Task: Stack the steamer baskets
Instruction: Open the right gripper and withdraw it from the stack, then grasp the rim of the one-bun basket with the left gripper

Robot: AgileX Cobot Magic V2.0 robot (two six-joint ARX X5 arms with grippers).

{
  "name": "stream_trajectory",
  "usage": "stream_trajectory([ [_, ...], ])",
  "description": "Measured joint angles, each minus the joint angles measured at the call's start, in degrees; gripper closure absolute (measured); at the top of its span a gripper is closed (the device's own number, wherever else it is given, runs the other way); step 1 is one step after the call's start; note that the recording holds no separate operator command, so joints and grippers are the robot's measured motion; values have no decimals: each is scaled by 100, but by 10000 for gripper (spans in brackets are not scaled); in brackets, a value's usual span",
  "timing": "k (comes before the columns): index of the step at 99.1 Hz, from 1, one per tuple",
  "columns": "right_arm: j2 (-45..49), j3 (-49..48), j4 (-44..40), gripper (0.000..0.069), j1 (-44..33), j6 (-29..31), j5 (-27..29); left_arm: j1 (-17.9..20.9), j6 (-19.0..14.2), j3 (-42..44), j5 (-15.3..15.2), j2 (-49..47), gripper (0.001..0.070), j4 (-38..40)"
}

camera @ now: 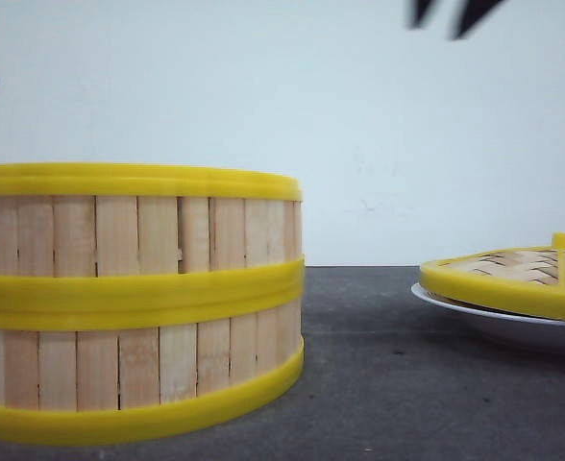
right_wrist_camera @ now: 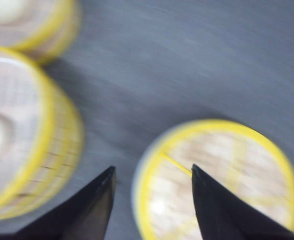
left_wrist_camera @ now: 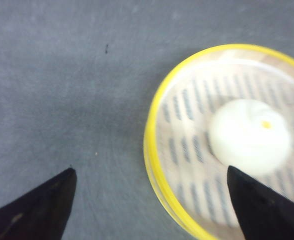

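Observation:
A steamer basket (right_wrist_camera: pixel 27 22) is still behind the stack, so I should grab its rim (left_wrist_camera: pixel 153 162) with my left gripper and put the basket on the stack before the lid goes on.
Two steamer baskets (camera: pixel 134 303) stand stacked at the front left, pale slats between yellow rims. The right wrist view shows this stack (right_wrist_camera: pixel 22 135) from above and a further steamer basket (right_wrist_camera: pixel 34 22) beyond it, each with something white inside. In the left wrist view a steamer basket (left_wrist_camera: pixel 187 145) holds a white bun (left_wrist_camera: pixel 249 135). My left gripper (left_wrist_camera: pixel 150 169) is open above that basket's rim, one finger over the table and one over the basket. My right gripper (right_wrist_camera: pixel 152 166) is open and empty, high over the edge of the lid, and shows blurred in the front view (camera: pixel 441 27).
A flat woven yellow-rimmed lid (camera: pixel 518 274) with a knob lies on a white plate (camera: pixel 484 322) at the right, also seen under my right gripper as the lid (right_wrist_camera: pixel 222 180). Dark grey table (camera: pixel 379 384) runs between stack and plate. A white wall stands behind.

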Motion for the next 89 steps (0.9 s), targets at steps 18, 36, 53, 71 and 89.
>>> stream_trajectory([
  [18,-341,-24,-463,402,-750,-35,50,46,0,175,0,925,120,269],
  [36,-874,-527,-457,402,-1266,-37,50,46,0,175,0,1493,121,476],
  [53,-1360,-1412,-435,402,-1617,-37,50,46,0,175,0,1709,222,649],
  [71,-1792,-2131,-437,402,-1784,-35,48,39,-4,175,37,1753,554,831],
  [89,-2057,-2297,-437,402,-1784,-35,46,33,-7,179,33,1753,674,883],
])
